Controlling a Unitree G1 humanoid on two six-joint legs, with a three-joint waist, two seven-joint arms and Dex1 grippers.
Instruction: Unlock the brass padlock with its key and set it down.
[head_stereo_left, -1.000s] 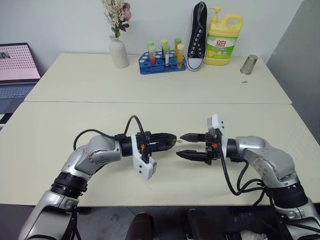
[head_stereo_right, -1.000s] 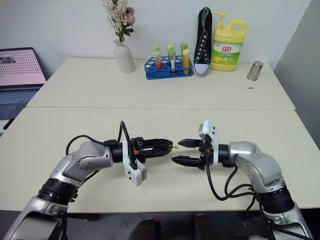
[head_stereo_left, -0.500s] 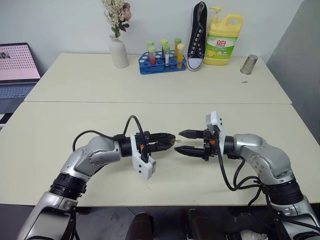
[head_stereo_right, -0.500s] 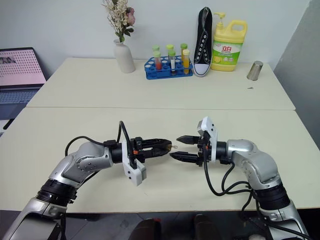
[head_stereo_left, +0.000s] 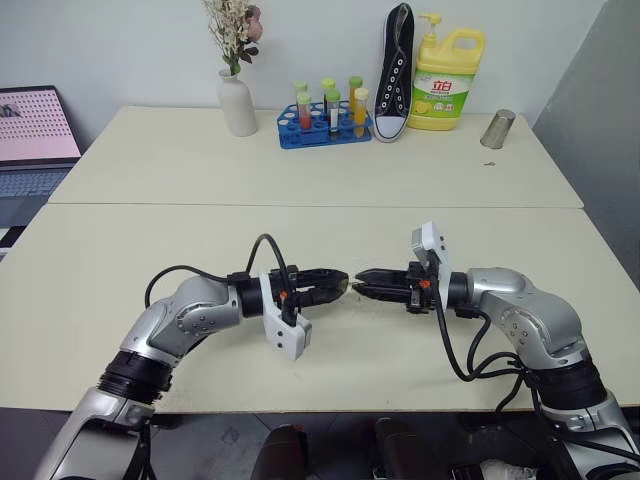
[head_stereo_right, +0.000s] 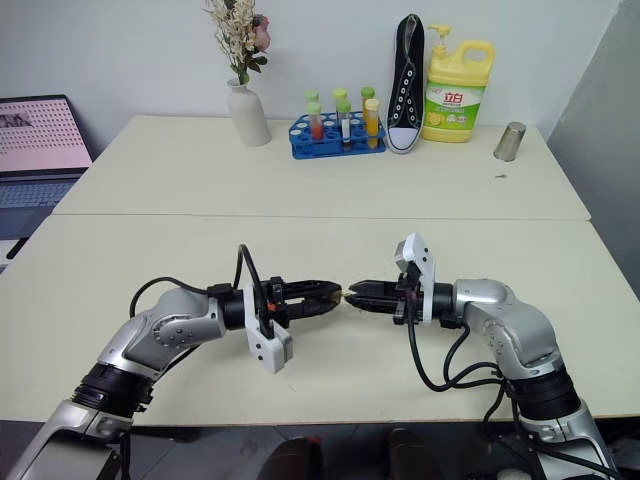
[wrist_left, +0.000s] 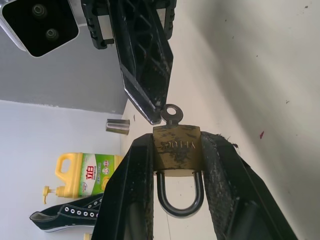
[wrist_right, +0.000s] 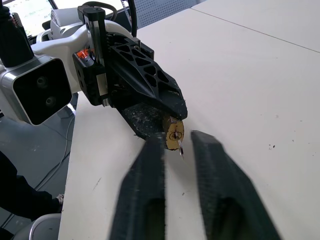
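Observation:
My right gripper's fingers reach only the edge of the key's ring. Next, I open them, move in and pinch the ring's flat sides before I turn the key.
The brass padlock is clamped by its sides in my left gripper, shackle toward the wrist, a little above the table. The key sticks out of the padlock's far end, its small ring head showing. My right gripper points level at the left one, tip to tip. Its fingers are nearly together, and their tips are still a little apart by the key's ring. In the right wrist view the padlock shows its keyhole face, with the key hanging just below it.
At the table's far side stand a white vase of flowers, a blue rack of tubes, a black shoe, a yellow detergent bottle and a metal cup. A laptop sits at the far left.
My right gripper has moved left to the padlock's key end and its fingers have closed from wide apart. The left gripper has kept still with the padlock.

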